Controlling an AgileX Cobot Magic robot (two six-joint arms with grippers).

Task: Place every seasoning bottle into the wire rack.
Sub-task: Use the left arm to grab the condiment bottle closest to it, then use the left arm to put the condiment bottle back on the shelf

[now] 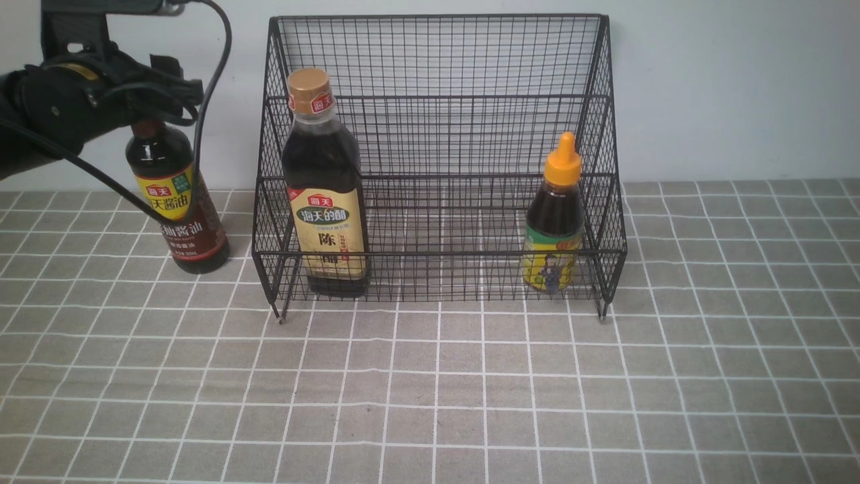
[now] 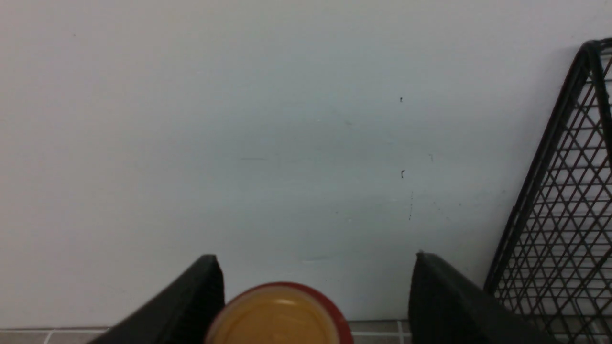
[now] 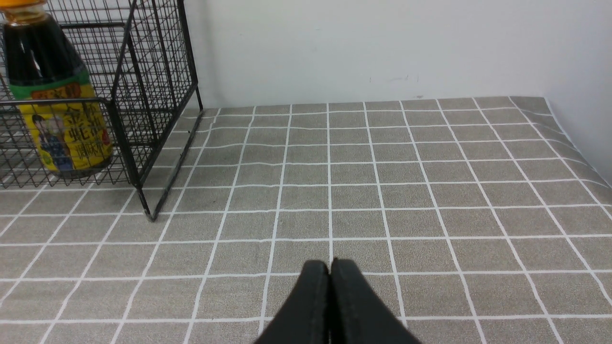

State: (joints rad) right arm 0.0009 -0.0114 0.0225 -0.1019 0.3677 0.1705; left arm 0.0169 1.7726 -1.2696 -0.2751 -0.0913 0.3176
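Observation:
I expect the wide gold-capped bottle (image 1: 326, 193) to get bumped along when I lower the tall slim bottle in behind it, because the wide one crowds the rack's end (image 1: 278, 214).
The black wire rack (image 1: 437, 134) stands against the wall. On its lower tier, the wide gold-capped bottle (image 1: 327, 202) stands at the left end and the small orange-nozzle bottle (image 1: 554, 222) at the right end. The tall slim bottle (image 1: 178, 215) with the yellow-red label stands on the cloth just left of the rack, leaning slightly. My left gripper (image 1: 168, 101) is open at that bottle's top. In the left wrist view its cap (image 2: 279, 317) sits between the spread fingers, nearer one of them. My right gripper (image 3: 330, 263) is shut and holds nothing. It hangs low over the cloth.
A grey checked tablecloth (image 1: 470, 390) covers the table, with a white wall behind. In the right wrist view the rack's corner foot (image 3: 152, 217) and the orange-nozzle bottle (image 3: 57, 119) are at one side. The cloth's edge meets a side wall (image 3: 583, 71). A black cable (image 1: 215, 87) loops beside the slim bottle.

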